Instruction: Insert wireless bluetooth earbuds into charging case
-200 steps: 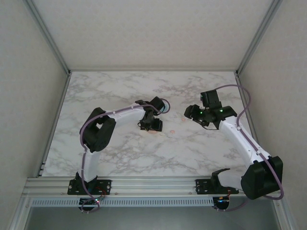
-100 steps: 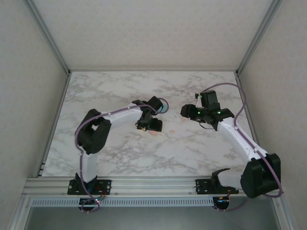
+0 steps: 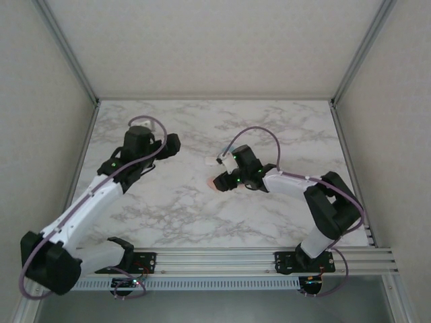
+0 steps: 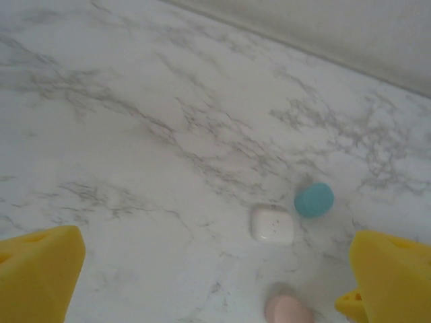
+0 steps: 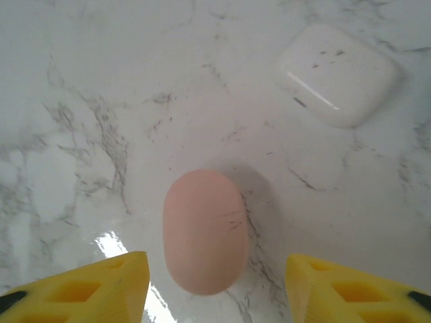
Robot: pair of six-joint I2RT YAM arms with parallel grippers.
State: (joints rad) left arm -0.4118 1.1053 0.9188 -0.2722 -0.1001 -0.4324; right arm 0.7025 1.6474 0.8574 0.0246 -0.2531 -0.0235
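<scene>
The pink case [image 3: 213, 183] is closed and lies away from my left gripper, so next my right gripper takes hold of its near end [image 5: 205, 274] and lifts the case to my left gripper.
Three closed pebble-like charging cases lie on the marble table [image 3: 168, 215]: a pink one [image 5: 205, 230], a white one [image 5: 339, 74] and a teal one [image 4: 314, 200]. My right gripper [image 5: 217, 293] is open and low over the pink case [image 3: 215, 183], one yellow finger [image 5: 81, 289] on each side of its near end, neither touching it. My left gripper [image 4: 215, 282] is open and holds nothing; it hangs back on the left [image 3: 172, 145], looking toward the white case [image 4: 272, 225] and the pink case [image 4: 288, 311]. The earbuds are out of view.
The white case lies just beyond and to the right of the pink one in the right wrist view. Aluminium frame posts and pale walls [image 3: 60, 101] close in the table's sides and back. A rail [image 3: 215, 259] runs along the near edge.
My left arm has pulled away from the cases to the left and its gripper has opened wide. My right arm has swung in from the right to the pink case.
</scene>
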